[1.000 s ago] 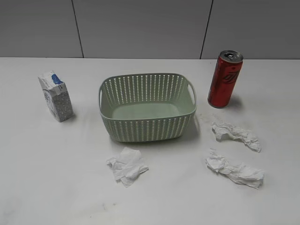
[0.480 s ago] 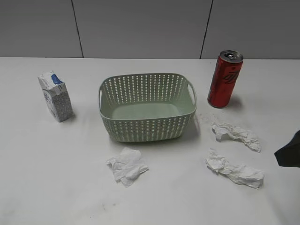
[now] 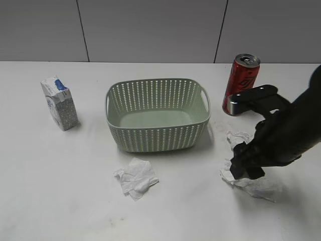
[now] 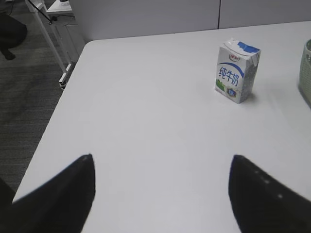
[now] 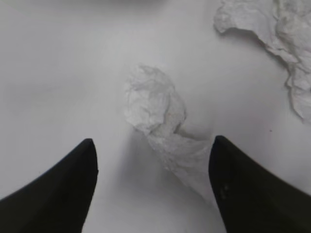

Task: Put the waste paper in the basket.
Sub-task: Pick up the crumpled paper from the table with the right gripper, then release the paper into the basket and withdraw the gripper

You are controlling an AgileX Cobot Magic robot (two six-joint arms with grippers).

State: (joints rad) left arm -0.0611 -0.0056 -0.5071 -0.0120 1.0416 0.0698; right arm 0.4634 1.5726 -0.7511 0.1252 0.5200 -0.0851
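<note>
The waste paper [image 3: 257, 188] is scrunched into a long creased piece [image 5: 164, 121], so I expect it to keep that shape when I lift it, with its ends sticking out past the fingers.
The pale green basket [image 3: 150, 134] stands at the table's middle; its edge shows in the left wrist view [image 4: 307, 68]. One waste paper wad [image 3: 136, 177] lies in front of it. My right gripper [image 3: 244, 168] hangs open just over the front right wad [image 3: 256, 185]. In the right wrist view the open jaws [image 5: 153, 140] straddle that wad [image 5: 155, 104]. The third wad [image 3: 239, 136] lies behind the arm, partly hidden, and shows in the right wrist view [image 5: 277, 34]. My left gripper [image 4: 161, 157] is open and empty over bare table, out of the exterior view.
A red drink can [image 3: 243, 79] stands right of the basket, just behind my right arm. A small milk carton [image 3: 59, 103] stands at the left, also in the left wrist view [image 4: 236, 71]. The table's left edge [image 4: 58, 111] drops to the floor.
My right arm has come in from the right edge and lowered its open gripper over the front right wad. The wads, basket, can and carton have not moved.
</note>
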